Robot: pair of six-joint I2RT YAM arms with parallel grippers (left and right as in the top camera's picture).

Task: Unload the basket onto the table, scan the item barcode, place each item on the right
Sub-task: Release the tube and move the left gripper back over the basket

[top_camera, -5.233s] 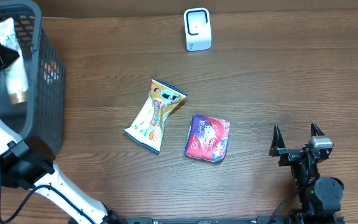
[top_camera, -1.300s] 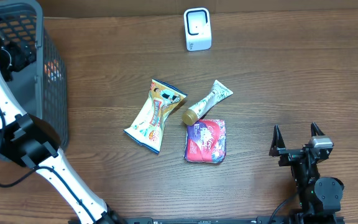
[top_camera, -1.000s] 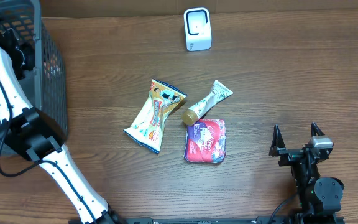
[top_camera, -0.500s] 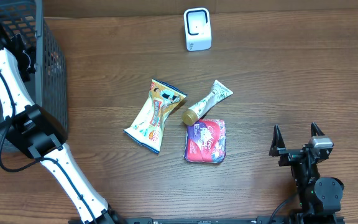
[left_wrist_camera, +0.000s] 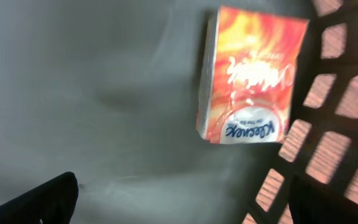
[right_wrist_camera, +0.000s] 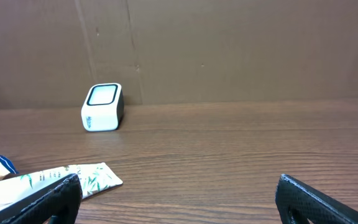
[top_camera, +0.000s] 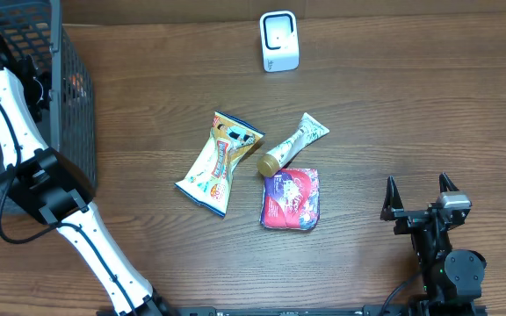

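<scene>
The left gripper's fingers are off-centre from the orange tissue pack (left_wrist_camera: 253,76), which lies by the basket's mesh side, so the left gripper should rise clear and come down over the pack's logo end (left_wrist_camera: 250,126).
The white barcode scanner (top_camera: 279,41) stands at the table's far edge, also in the right wrist view (right_wrist_camera: 102,107). Mid-table lie a yellow snack bag (top_camera: 219,161), a white tube with a gold cap (top_camera: 293,144) and a red-purple pack (top_camera: 292,198). My left arm (top_camera: 11,96) reaches down into the dark mesh basket (top_camera: 73,132). My left gripper (left_wrist_camera: 185,208) is open above the basket floor, just short of an orange tissue pack (left_wrist_camera: 252,74). My right gripper (top_camera: 419,195) rests open at the near right, holding nothing.
The basket's mesh wall (left_wrist_camera: 347,124) stands close to the right of the orange pack. The tube's flat end (right_wrist_camera: 86,177) lies left of the right gripper's fingers. A brown cardboard wall (right_wrist_camera: 229,50) backs the table.
The tube that the left gripper held over the basket five seconds ago now lies on the table by the red-purple pack. Over the last second the left arm sank a little deeper into the basket.
</scene>
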